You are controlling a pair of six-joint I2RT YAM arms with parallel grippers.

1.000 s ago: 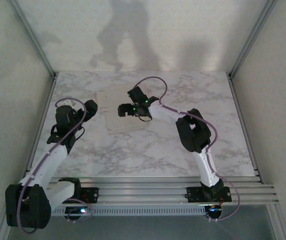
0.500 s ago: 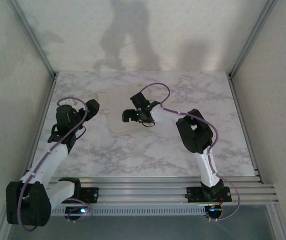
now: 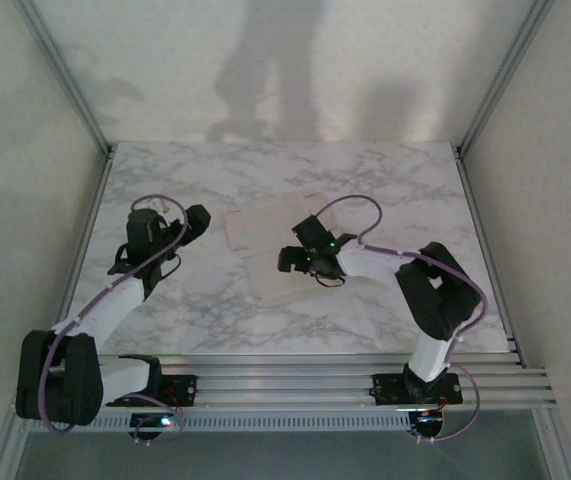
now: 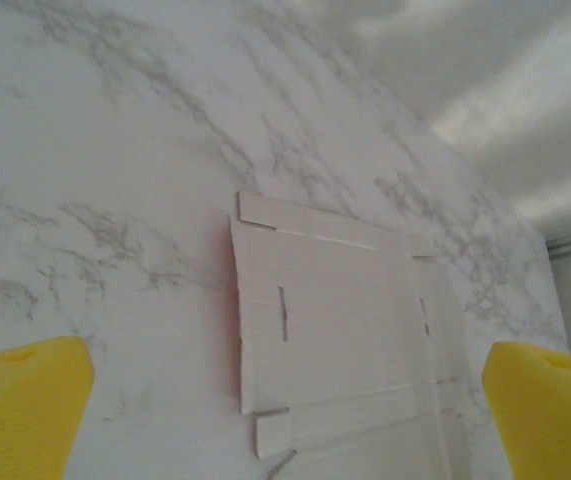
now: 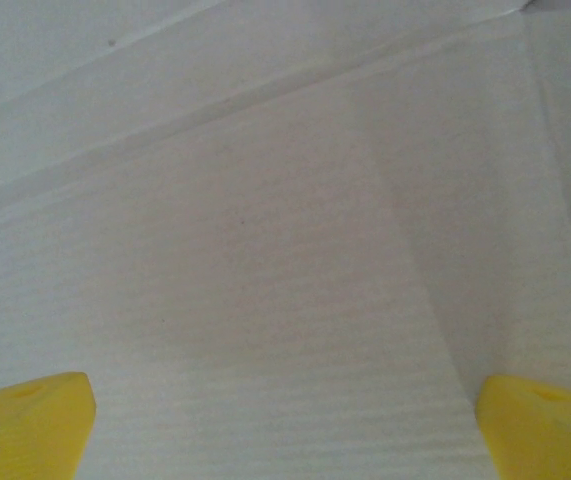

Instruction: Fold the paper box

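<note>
My left gripper carries on moving toward the flap's loose edge (image 4: 237, 320) and closes there, as the paper box's side flap faces its open fingers across clear marble.
The paper box (image 3: 252, 233) lies unfolded and flat on the marble table (image 3: 395, 190), off-white side up, with slits and crease lines showing. In the left wrist view the paper box (image 4: 345, 300) is ahead, its left edge lifted slightly with a pink tinge beneath. My left gripper (image 3: 197, 221) is open just left of the sheet, nothing between its yellow fingertips (image 4: 25, 410). My right gripper (image 3: 300, 260) is open low over the sheet's near right part. In the right wrist view, creased cardboard of the paper box (image 5: 265, 250) spans between its yellow fingertips (image 5: 545, 425).
Grey enclosure walls and metal posts (image 3: 70, 85) bound the table on three sides. Aluminium rails (image 3: 295, 382) carrying both arm bases run along the near edge. Bare marble lies right of and behind the sheet.
My right gripper has pulled back toward the near right, and the sheet has slid with it in that direction. My left gripper has shifted slightly right and nearer.
</note>
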